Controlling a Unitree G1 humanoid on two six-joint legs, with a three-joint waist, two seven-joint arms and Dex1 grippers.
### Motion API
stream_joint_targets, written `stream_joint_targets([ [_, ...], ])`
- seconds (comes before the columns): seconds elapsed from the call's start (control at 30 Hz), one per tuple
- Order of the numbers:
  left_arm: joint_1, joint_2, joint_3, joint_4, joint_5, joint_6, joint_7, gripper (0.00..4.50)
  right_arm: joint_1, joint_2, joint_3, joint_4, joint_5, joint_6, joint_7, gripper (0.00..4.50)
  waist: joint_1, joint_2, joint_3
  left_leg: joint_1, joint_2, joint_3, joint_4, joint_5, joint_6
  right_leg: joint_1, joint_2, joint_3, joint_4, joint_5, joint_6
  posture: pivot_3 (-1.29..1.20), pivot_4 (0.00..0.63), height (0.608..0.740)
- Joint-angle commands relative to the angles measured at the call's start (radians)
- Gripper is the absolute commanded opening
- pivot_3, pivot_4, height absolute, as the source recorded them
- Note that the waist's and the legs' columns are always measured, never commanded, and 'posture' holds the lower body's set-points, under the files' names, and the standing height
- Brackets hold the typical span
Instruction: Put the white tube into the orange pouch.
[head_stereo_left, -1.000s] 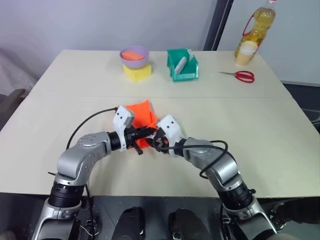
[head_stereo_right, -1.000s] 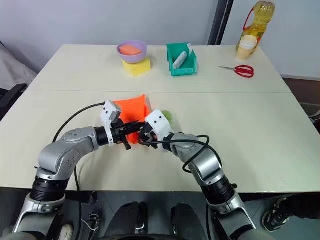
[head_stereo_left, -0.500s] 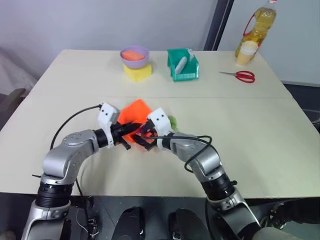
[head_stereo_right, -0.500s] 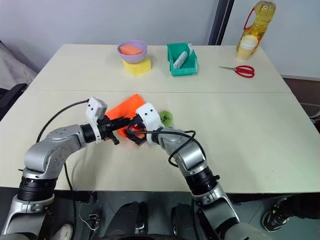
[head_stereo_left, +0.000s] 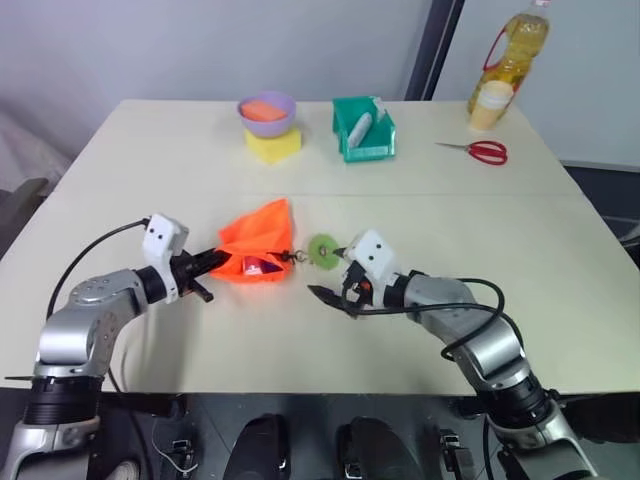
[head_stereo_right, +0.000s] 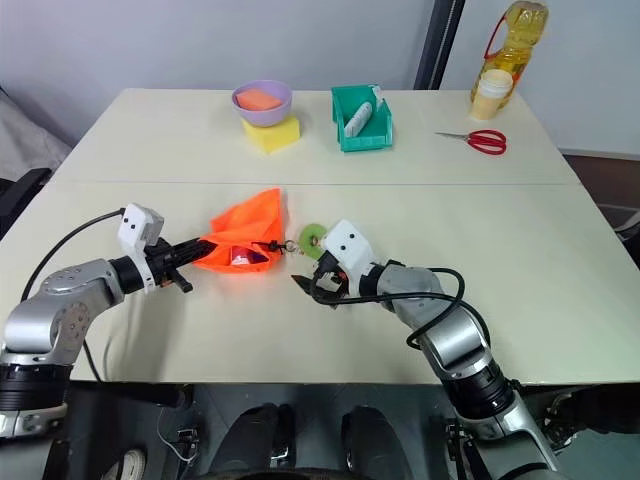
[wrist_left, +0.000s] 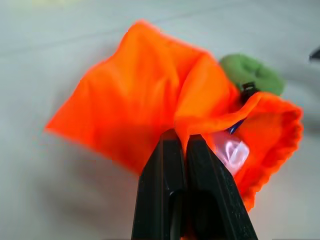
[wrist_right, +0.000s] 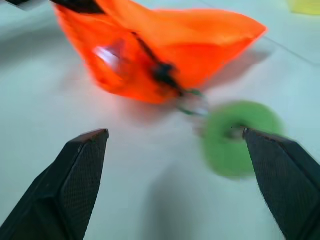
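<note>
The orange pouch's opening (head_stereo_left: 262, 266) gapes on a slack cord, so next my right gripper pulls the green tag (head_stereo_left: 323, 252) before my left gripper takes the cord's black toggle.
The orange pouch (head_stereo_left: 258, 238) lies on the table left of centre, its mouth turned toward my right arm. My left gripper (head_stereo_left: 215, 262) is shut on the pouch's rim (wrist_left: 200, 117). Inside the mouth lies a small item (wrist_left: 231, 150), pale pink with a dark part (head_stereo_left: 255, 267). The cord runs from the mouth to the round green tag (head_stereo_left: 322, 250) on the table. My right gripper (head_stereo_left: 330, 293) stands open just right of the tag, a little apart from the pouch, with nothing between its fingers (wrist_right: 82, 165).
At the back stand a purple bowl (head_stereo_left: 268, 108) on a yellow block (head_stereo_left: 274, 144) and a green bin (head_stereo_left: 364, 128) holding a grey-white tube (head_stereo_left: 362, 123). Red scissors (head_stereo_left: 480, 151), an oil bottle (head_stereo_left: 512, 55) and a cup (head_stereo_left: 489, 105) are at the back right.
The two grippers have drawn apart. My right gripper opened and pulled back to the right, away from the pouch's mouth. My left gripper moved left with the pouch's rim.
</note>
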Motion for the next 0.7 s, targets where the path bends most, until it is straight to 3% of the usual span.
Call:
stream_joint_targets([
  [0.03,0.008,0.01,-0.002,-0.056,-0.009,-0.014,-0.022,0.0,-0.045,-0.006,0.037,0.053,-0.072,-0.108,0.002,4.46,0.0,0.0,0.0,0.0,0.0,0.0,0.0,0.0,0.0,0.0,0.0,0.0,0.0,0.0,0.0,0.0,0.15,0.737],
  [0.13,0.026,0.008,-0.005,-0.091,-0.027,0.005,-0.038,0.0,-0.081,0.009,0.081,0.131,-0.126,-0.169,0.009,4.46,0.0,0.0,0.0,0.0,0.0,0.0,0.0,0.0,0.0,0.0,0.0,0.0,0.0,0.0,0.0,0.0,0.15,0.737],
  [0.23,0.046,0.015,0.001,-0.116,-0.05,0.027,-0.059,0.84,-0.109,0.027,0.111,0.207,-0.169,-0.216,0.01,4.5,-0.002,0.0,0.0,0.0,0.0,0.0,0.0,0.0,0.0,0.0,0.0,0.0,0.0,0.0,0.0,0.0,0.15,0.737],
  [0.33,0.058,0.017,0.028,-0.131,-0.064,0.038,-0.052,2.35,-0.144,0.048,0.137,0.305,-0.231,-0.255,-0.011,3.58,-0.001,0.0,0.0,0.0,0.0,0.0,0.0,0.0,0.0,0.0,0.0,0.0,0.0,0.0,0.0,0.0,0.15,0.737],
  [0.43,0.058,0.029,0.066,-0.131,-0.105,0.069,-0.054,3.91,-0.16,0.057,0.145,0.37,-0.274,-0.275,-0.024,1.99,-0.001,0.0,0.0,0.0,0.0,0.0,0.0,0.0,0.0,0.0,0.0,0.0,0.0,0.0,0.0,0.0,0.15,0.737],
  [0.57,0.072,0.058,0.104,-0.127,-0.121,0.079,-0.059,3.92,-0.156,0.055,0.141,0.392,-0.304,-0.298,-0.018,0.04,0.0,0.0,0.0,0.0,0.0,0.0,0.0,0.0,0.0,0.0,0.0,0.0,0.0,0.0,0.0,0.0,0.15,0.737],
  [0.7,0.079,0.075,0.115,-0.103,-0.091,0.04,-0.05,3.92,-0.131,0.022,0.107,0.326,-0.317,-0.291,-0.012,0.04,0.001,0.0,0.0,0.0,0.0,0.0,0.0,0.0,0.0,0.0,0.0,0.0,0.0,0.0,0.0,0.0,0.15,0.737],
])
